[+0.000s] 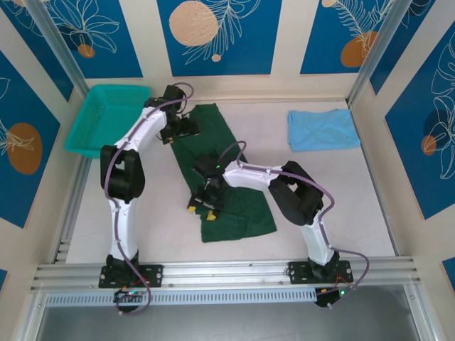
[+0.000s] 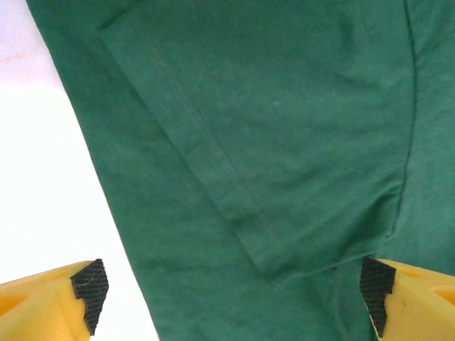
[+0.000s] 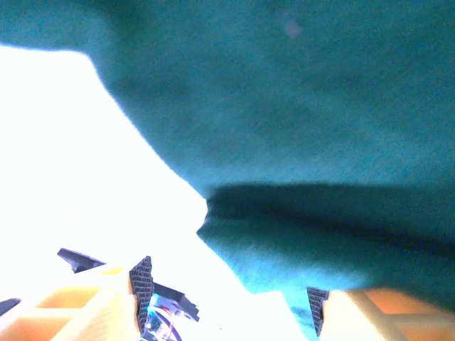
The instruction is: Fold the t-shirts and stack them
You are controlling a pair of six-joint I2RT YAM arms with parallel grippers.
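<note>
I can see the dark green t-shirt's strip [image 1: 245, 211] slanting across the tabletop, so my left gripper should straighten its collar end [image 1: 210, 118] before I fold its near hem up.
The dark green t-shirt [image 1: 231, 188] lies as a long folded strip down the middle of the table. My left gripper [image 1: 186, 129] hovers open over its far left corner; in the left wrist view its fingers [image 2: 89, 285] stand wide apart over a folded sleeve and hem [image 2: 284, 177]. My right gripper [image 1: 202, 211] sits at the strip's near left edge, open, with a lifted fold of green cloth [image 3: 320, 234] just ahead of its pads [image 3: 142, 283]. The light sky-blue t-shirt [image 1: 323, 129] rests as a folded rectangle at the far right.
A teal mesh basket [image 1: 106, 117] stands at the far left corner, close behind the left arm. The white tabletop [image 1: 334, 206] is bare between the green strip and the light sky-blue t-shirt. Metal rails run along the near edge [image 1: 227, 273].
</note>
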